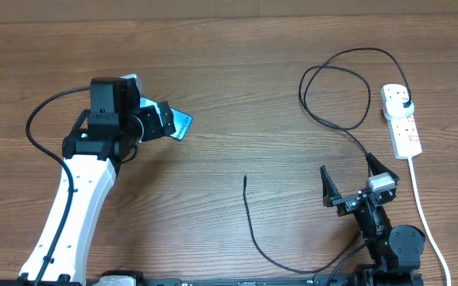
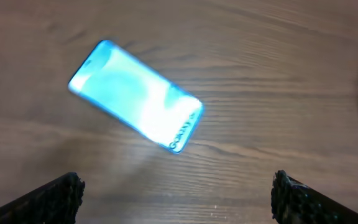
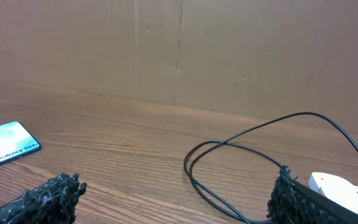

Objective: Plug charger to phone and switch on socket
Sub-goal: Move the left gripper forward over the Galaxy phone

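My left gripper should turn until its fingers face the phone's long edges [image 2: 122,119] before it grips the phone, because the phone [image 2: 135,96] lies at a slant across my left gripper's opening.
The phone [image 1: 184,125] lies lit, screen up, at the left of the table, partly under my left gripper [image 1: 165,121]. In the left wrist view the phone [image 2: 135,96] lies ahead of the open, empty left gripper [image 2: 179,199], apart from its fingers. The charger [image 1: 336,119] loops from its plug head [image 1: 405,106] in the white socket [image 1: 404,127] and runs down to a free tip [image 1: 245,179] at mid-table. My right gripper [image 1: 350,184] is open and empty, beside the cable. The right wrist view shows the right gripper [image 3: 176,193], cable loop [image 3: 253,162], socket [image 3: 340,185] and phone [image 3: 8,142].
The socket's thick white cord [image 1: 421,214] runs down the right side past the right arm's base. A brown cardboard wall [image 3: 179,50] stands behind the table. The left arm's black wire [image 1: 42,115] arcs at the far left.
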